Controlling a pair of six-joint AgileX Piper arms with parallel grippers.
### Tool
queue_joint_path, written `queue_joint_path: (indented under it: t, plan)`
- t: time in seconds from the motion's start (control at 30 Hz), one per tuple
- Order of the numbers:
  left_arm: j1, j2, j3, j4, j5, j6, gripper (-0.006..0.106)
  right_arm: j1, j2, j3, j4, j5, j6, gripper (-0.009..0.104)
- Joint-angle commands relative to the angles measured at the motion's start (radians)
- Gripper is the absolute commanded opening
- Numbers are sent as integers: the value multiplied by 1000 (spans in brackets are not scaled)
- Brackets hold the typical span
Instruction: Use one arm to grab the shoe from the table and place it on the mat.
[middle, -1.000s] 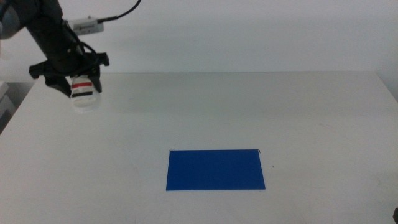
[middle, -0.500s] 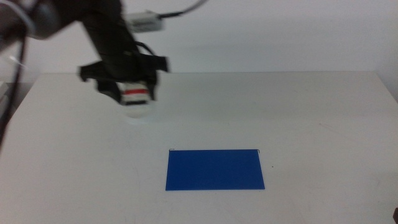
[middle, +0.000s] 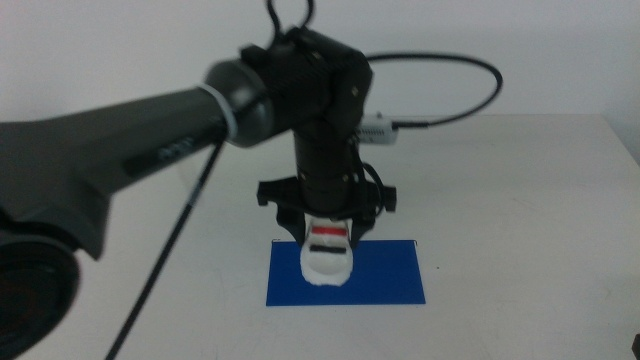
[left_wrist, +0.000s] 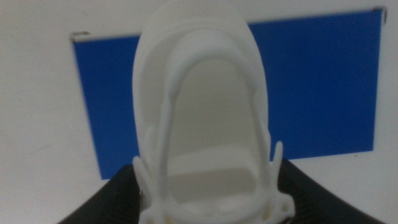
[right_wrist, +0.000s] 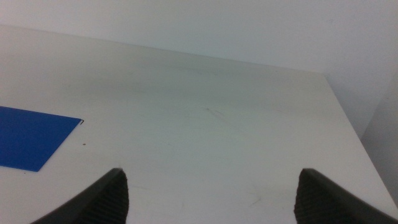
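Note:
The shoe's toe (middle: 326, 272) is pointing across the mat's narrow width. My left gripper should turn the shoe to lie along the mat's long side (middle: 346, 303) before it puts the shoe down.
My left gripper (middle: 326, 222) is shut on the white shoe (middle: 327, 255), whose black and red straps show between the jaws. It holds the shoe over the left half of the dark-blue mat (middle: 385, 274); I cannot tell whether the shoe touches the mat. In the left wrist view the shoe (left_wrist: 202, 118) fills the middle, gripped by the left gripper (left_wrist: 211, 193), with the mat (left_wrist: 323, 81) beneath. My right gripper (right_wrist: 211, 186) is open and empty over the bare table (right_wrist: 205, 124); it is out of the middle view.
The white table (middle: 520, 200) spreads around the mat. The left arm (middle: 150, 140) and its black cable (middle: 450, 90) reach across the left and middle of the view. A corner of the mat (right_wrist: 31, 137) shows in the right wrist view.
The left arm has carried the shoe from the table's far left corner, rightward and toward the front, to above the mat. The right gripper's earlier state is not shown.

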Motion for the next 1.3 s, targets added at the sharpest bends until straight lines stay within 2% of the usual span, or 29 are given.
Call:
queue_joint_path:
  t: [0.0,0.23,0.33,0.53,0.8,0.87,0.93,1.13,1.27]
  plan:
    - [-12,-42,-23,3,40,-8,-1,3,4,5,-11,-73,-10,78]
    - [-19,-34,-23,-6,7,113,-1,3,4,5,-11,-73,-10,78]
    - [-19,-34,-23,-5,8,274,-1,3,4,5,-11,-73,-10,78]
    - [-19,-34,-23,-5,7,732,-1,3,4,5,-11,-73,-10,78]
    - [-19,-34,-23,-23,12,1452,-1,3,4,5,-11,-73,-10,78]
    - [-19,-34,-23,-41,21,1569,-1,3,4,5,-11,-73,-10,78]
    - [-19,-34,-23,-60,27,1628,-1,3,4,5,-11,-73,-10,78]
    - [-19,-34,-23,-141,28,1622,-1,3,4,5,-11,-73,-10,78]
    - [-18,-34,-23,-124,-13,1622,-1,3,4,5,-11,-73,-10,78]
